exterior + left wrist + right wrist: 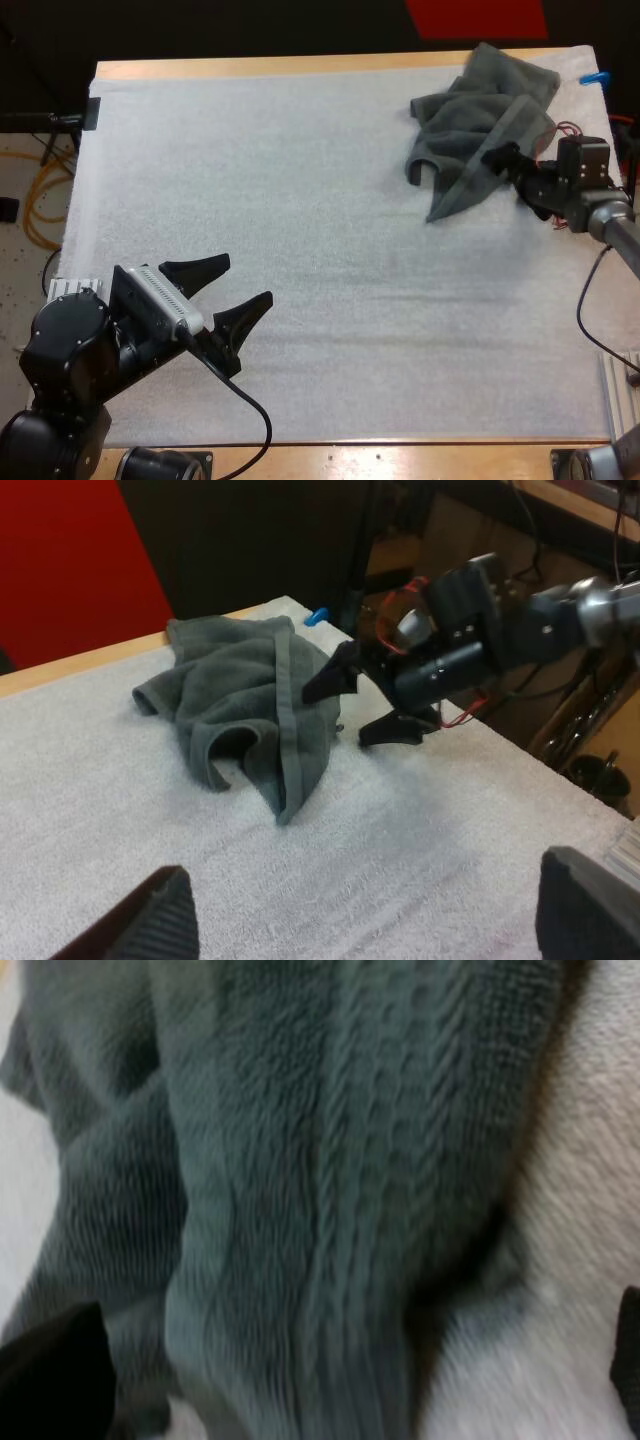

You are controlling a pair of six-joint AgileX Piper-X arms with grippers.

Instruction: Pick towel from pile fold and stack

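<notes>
The grey-green towel (490, 125) has loose folds (440, 130) overlapping across it, so it will land in a crumpled heap when I carry it to the mat's middle.
A dark grey-green towel (478, 125) lies crumpled on the white mat (330, 250) at the far right, with one hemmed flap hanging toward the mat's middle. My right gripper (506, 168) sits low at the towel's right edge, open, its fingers spread on either side of a fold. In the right wrist view the towel (300, 1180) lies close under the open right gripper (340, 1370). My left gripper (246, 280) hovers open over the mat's near left part, far from the towel. The left wrist view looks across the mat at the towel (240, 710) and the right gripper (350, 710) beside it.
The wooden table edge (300, 66) runs along the far side behind the towel. Bare mat stretches between the two arms. A metal bracket (620, 390) stands at the table's near right edge.
</notes>
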